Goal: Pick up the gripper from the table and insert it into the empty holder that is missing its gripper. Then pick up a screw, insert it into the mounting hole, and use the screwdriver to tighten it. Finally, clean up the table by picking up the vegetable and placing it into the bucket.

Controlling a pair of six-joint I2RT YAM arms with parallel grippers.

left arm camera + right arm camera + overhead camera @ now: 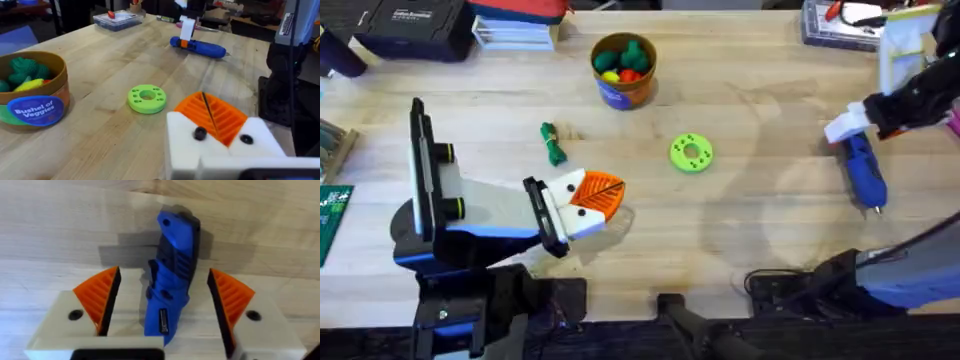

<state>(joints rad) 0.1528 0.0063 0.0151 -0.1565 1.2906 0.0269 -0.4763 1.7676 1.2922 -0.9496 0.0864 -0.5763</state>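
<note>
My gripper's orange fingers have a black trigger (pixel 152 268) sticking out between them, so the blue screwdriver (pixel 865 174) will light up at its bit when I squeeze it and lift it.
The blue screwdriver (pixel 866 172) lies on the table at the right, bit toward the front edge. My right gripper (pixel 848 128) hangs over its rear end, open, with an orange pad (pixel 100 300) on each side of the screwdriver (pixel 172 275) and not touching it. My left gripper (pixel 608 192) is shut on nothing near the table's middle, its orange pads (pixel 212 117) pressed together. The green vegetable (pixel 553 143) lies just behind it. The bucket (pixel 623 68), with toy vegetables inside, stands at the back centre. The loose gripper, the holder and the screw are out of view.
A flat green disc with holes (pixel 691 152) lies between the two grippers. Dark cases and stacked boxes (pixel 515 25) line the back left, a clear parts box (pixel 840 22) sits at the back right, and a green circuit board (pixel 332 215) lies at the left edge.
</note>
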